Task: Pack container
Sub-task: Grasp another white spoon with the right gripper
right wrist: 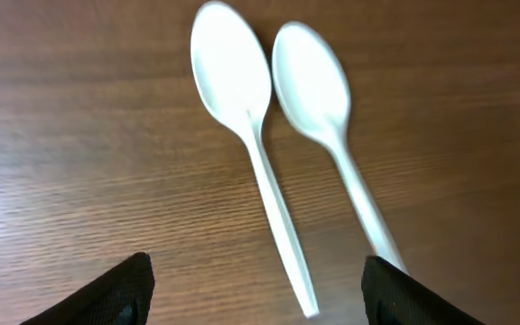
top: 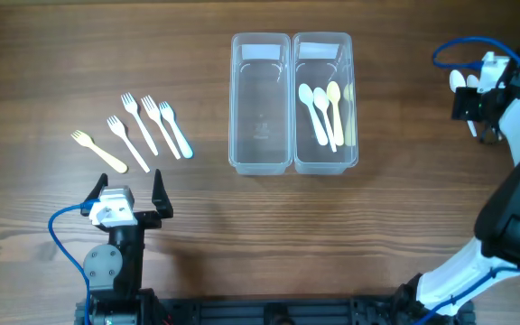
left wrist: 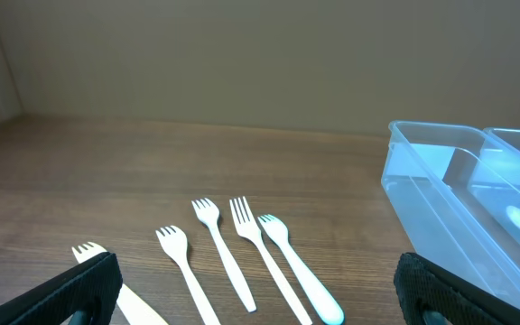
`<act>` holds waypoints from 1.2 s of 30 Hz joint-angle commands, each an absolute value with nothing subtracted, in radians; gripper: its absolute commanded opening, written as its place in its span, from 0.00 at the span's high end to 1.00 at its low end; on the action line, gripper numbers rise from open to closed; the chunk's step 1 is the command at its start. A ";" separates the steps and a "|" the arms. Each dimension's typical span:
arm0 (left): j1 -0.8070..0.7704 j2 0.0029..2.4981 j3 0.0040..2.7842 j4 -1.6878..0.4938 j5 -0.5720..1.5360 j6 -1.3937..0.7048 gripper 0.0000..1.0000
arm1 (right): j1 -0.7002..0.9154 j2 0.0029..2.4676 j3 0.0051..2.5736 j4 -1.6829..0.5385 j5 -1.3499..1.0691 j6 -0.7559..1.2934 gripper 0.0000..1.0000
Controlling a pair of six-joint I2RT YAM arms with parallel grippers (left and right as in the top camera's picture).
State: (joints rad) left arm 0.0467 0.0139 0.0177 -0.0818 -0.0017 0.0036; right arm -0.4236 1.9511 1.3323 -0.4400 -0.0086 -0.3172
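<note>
My right gripper keeps moving down onto the handle nearer the container (right wrist: 274,206) until its fingers close around that handle, because clear wood (right wrist: 321,209) lies between the handles of the two white spoons.
The clear twin container (top: 261,38) stands at the table's middle. Its left tub (top: 260,117) is empty, and its right tub (top: 347,99) holds three spoons (top: 323,113). Several white forks (top: 138,126) lie fanned out on the left, just beyond my open, empty left gripper (top: 126,194). In the left wrist view the forks (left wrist: 242,253) lie ahead between the wide fingers (left wrist: 79,289), with the container (left wrist: 441,181) to the right. At the far right my right gripper (top: 468,95) hangs open over two white spoons (right wrist: 242,99) on the wood. One spoon's handle ends between its fingertips (right wrist: 106,293).
A blue cable (top: 61,230) loops beside the left arm's base at the front edge. The right arm (top: 513,217) reaches along the table's right side, with another blue cable (top: 463,50) above its wrist.
</note>
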 commanded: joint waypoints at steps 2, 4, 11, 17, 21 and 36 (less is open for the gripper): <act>0.041 0.007 0.009 -0.079 0.007 0.022 0.00 | -0.422 2.029 1.335 -0.417 -0.035 -0.342 0.23; 0.041 0.007 0.009 -0.079 0.007 0.022 0.00 | -0.427 2.046 1.335 -0.406 -0.034 -0.342 0.21; 0.041 0.007 0.009 -0.079 0.007 0.022 0.00 | -0.440 2.105 1.335 -0.370 -0.038 -0.341 0.20; 0.041 0.007 0.009 -0.079 0.007 0.022 0.00 | -0.440 2.146 1.335 -0.354 -0.075 -0.340 0.25; 0.041 0.007 0.009 -0.079 0.007 0.023 0.00 | -0.440 2.150 1.335 -0.354 -0.110 -0.336 0.64; 0.041 0.007 0.009 -0.079 0.007 0.022 0.00 | -0.435 2.139 1.336 -0.347 -0.205 -0.199 0.96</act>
State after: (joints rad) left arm 0.0467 0.0139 0.0177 -0.0818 -0.0017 0.0036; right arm -0.4397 2.0983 1.3380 -0.3386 -0.1616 -0.2569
